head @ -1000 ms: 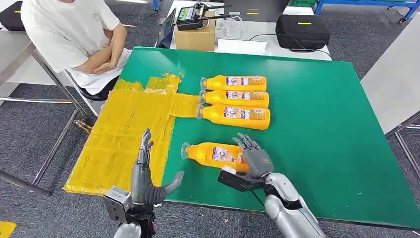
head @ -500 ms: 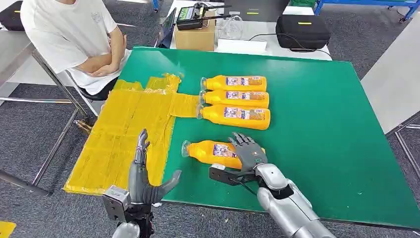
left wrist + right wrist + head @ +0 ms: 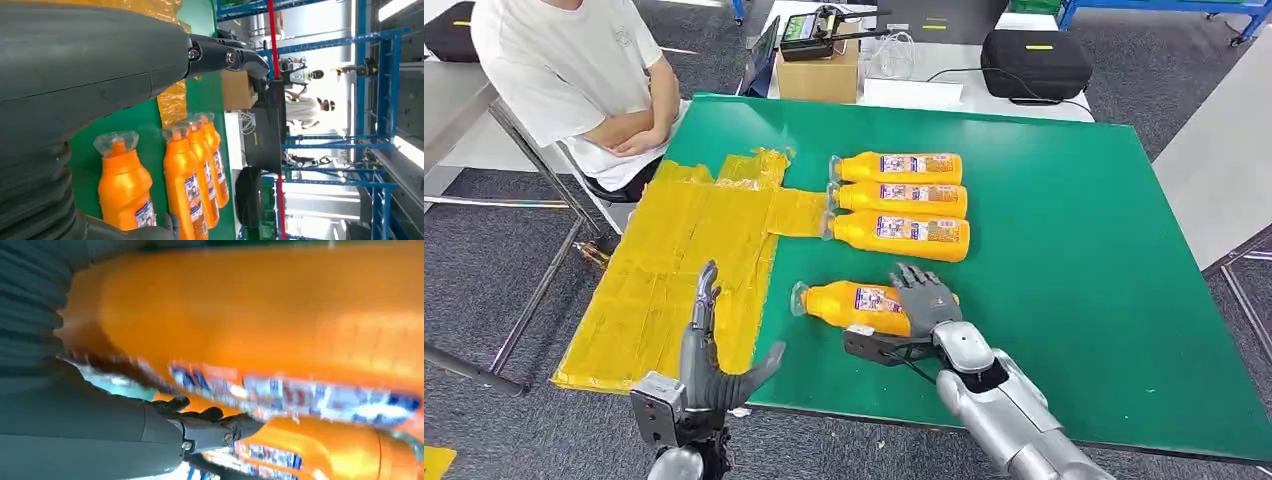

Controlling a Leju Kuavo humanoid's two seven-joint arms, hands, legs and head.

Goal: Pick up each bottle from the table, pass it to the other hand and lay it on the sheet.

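The near orange bottle (image 3: 832, 302) will show a bigger, colourful front label hidden underneath when the robot turns it over, because the boxed back label (image 3: 877, 300) is facing up.
Four orange bottles lie on the green table (image 3: 1074, 250). Three sit side by side at the middle (image 3: 899, 198), caps toward the yellow sheet (image 3: 684, 260). The fourth bottle (image 3: 849, 303) lies nearer me, and my right hand (image 3: 926, 300) rests over its base end with fingers spread, not closed around it. Up close in the right wrist view that bottle (image 3: 280, 315) lies against my right hand (image 3: 100, 430). My left hand (image 3: 709, 350) stands upright and open over the sheet's near edge, holding nothing. The left wrist view shows my left hand (image 3: 75, 75) clear of the near bottle (image 3: 125, 187).
A person in a white shirt (image 3: 574, 70) sits at the table's far left corner. A cardboard box (image 3: 819, 75) and a black case (image 3: 1034, 62) stand on the table behind. The sheet hangs over the left table edge. The right half of the green top is bare.
My right hand has slid further over the near bottle's base end. My left hand has shifted slightly left. The other three bottles have not moved, but the near one has shifted slightly away from me.
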